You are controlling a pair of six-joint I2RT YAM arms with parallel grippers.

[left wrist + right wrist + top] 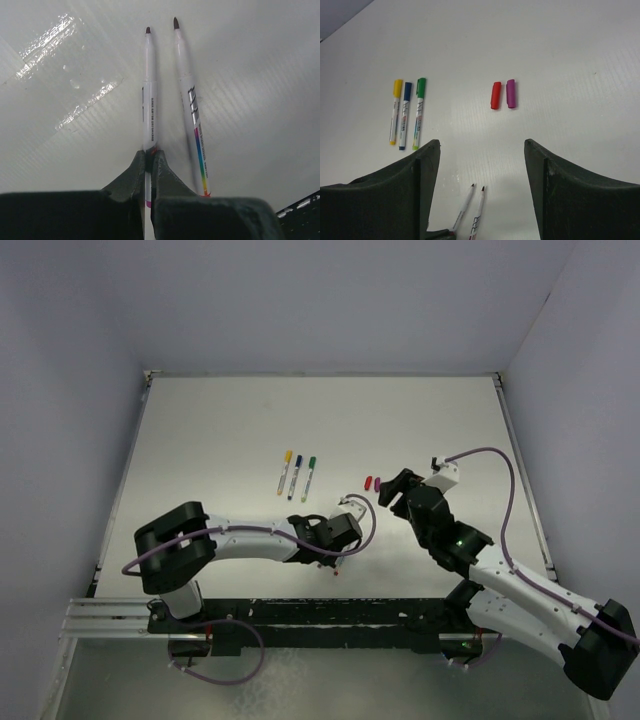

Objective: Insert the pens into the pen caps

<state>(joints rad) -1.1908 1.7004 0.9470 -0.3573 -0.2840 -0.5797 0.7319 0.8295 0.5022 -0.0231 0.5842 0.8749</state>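
Next, I raise the purple cap (377, 484) with my right gripper to meet the pen's tip, because my left gripper's pen has a purple end (148, 204) and that cap is lying flat.
My left gripper (149, 154) is shut on the rear of an uncapped pen (149, 95), whose tip points away over the table. A second uncapped pen (192, 110) lies just to its right on the table. Both show low in the right wrist view (465, 205) (479, 210). The red cap (495, 95) and purple cap (511, 93) lie side by side ahead of my open, empty right gripper (481, 145). In the top view the left gripper (342, 532) is left of the right gripper (390, 490), with the red cap (368, 481) between them.
Three capped pens lie in a row at the left: yellow (395, 110), blue (405, 115) and green (419, 112). They show in the top view (297, 475) near the table's middle. Walls close off the white table (220, 430) on three sides.
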